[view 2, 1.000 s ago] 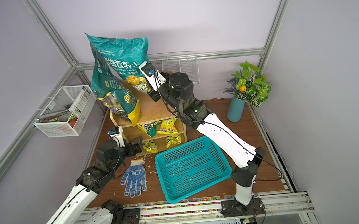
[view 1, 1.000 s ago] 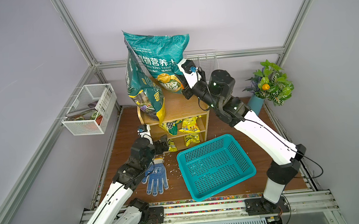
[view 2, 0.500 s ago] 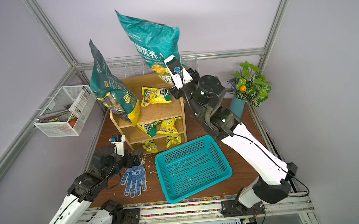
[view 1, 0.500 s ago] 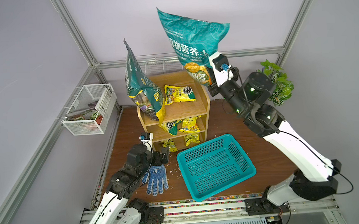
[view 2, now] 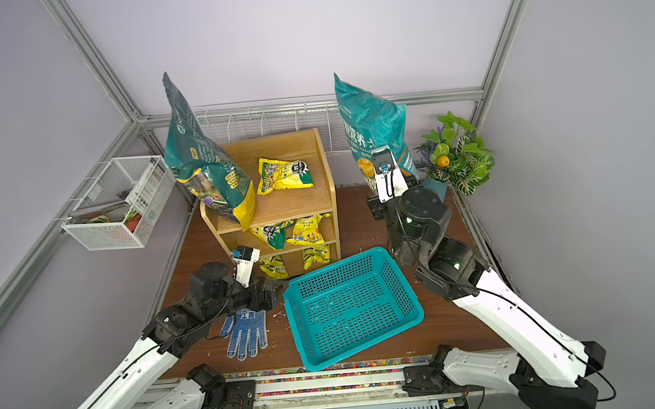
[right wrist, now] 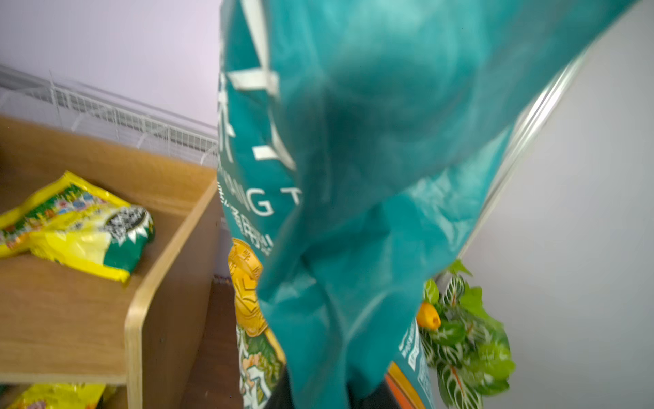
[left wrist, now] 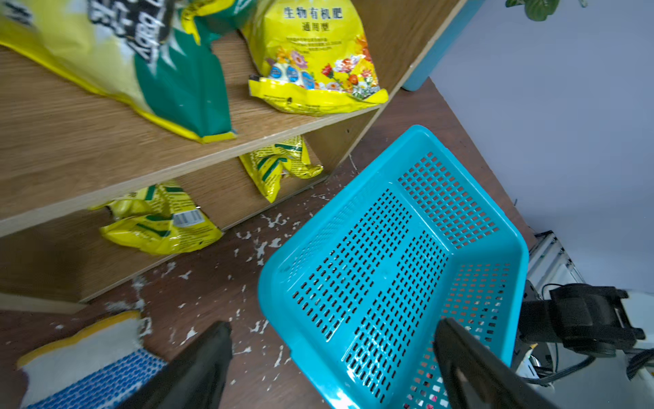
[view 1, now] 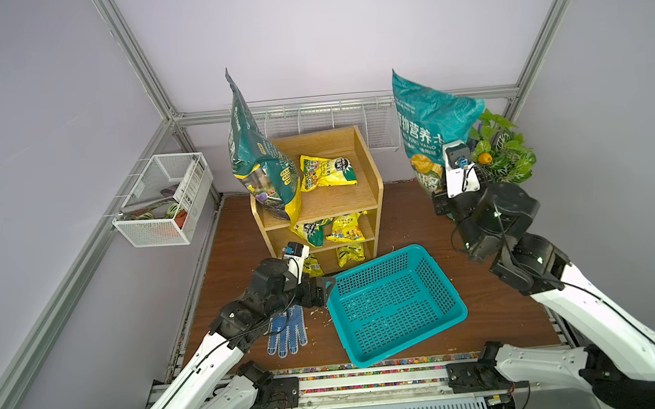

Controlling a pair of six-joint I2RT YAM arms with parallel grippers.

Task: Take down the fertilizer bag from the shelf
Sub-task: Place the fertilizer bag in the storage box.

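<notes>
The fertilizer bag hangs clear of the shelf and the teal basket is empty, so my right gripper should go on lowering the bag until it rests inside the basket.
The fertilizer bag, large and teal with white lettering, hangs upright in the air to the right of the shelf, in front of the potted plant. My right gripper is shut on its lower edge; the bag fills the right wrist view and hides most of the fingers. My left gripper is open low by the teal basket's left corner, with one finger over the floor and one over the basket's inside.
A dark green bag stands on the shelf top's left corner beside a yellow packet; more yellow packets fill the lower tiers. A teal basket, a blue glove, a plant and a wall-hung wire basket are around.
My right arm has swung the fertilizer bag off the shelf top, rightward and down towards the plant. My left gripper has moved right to the basket's corner.
</notes>
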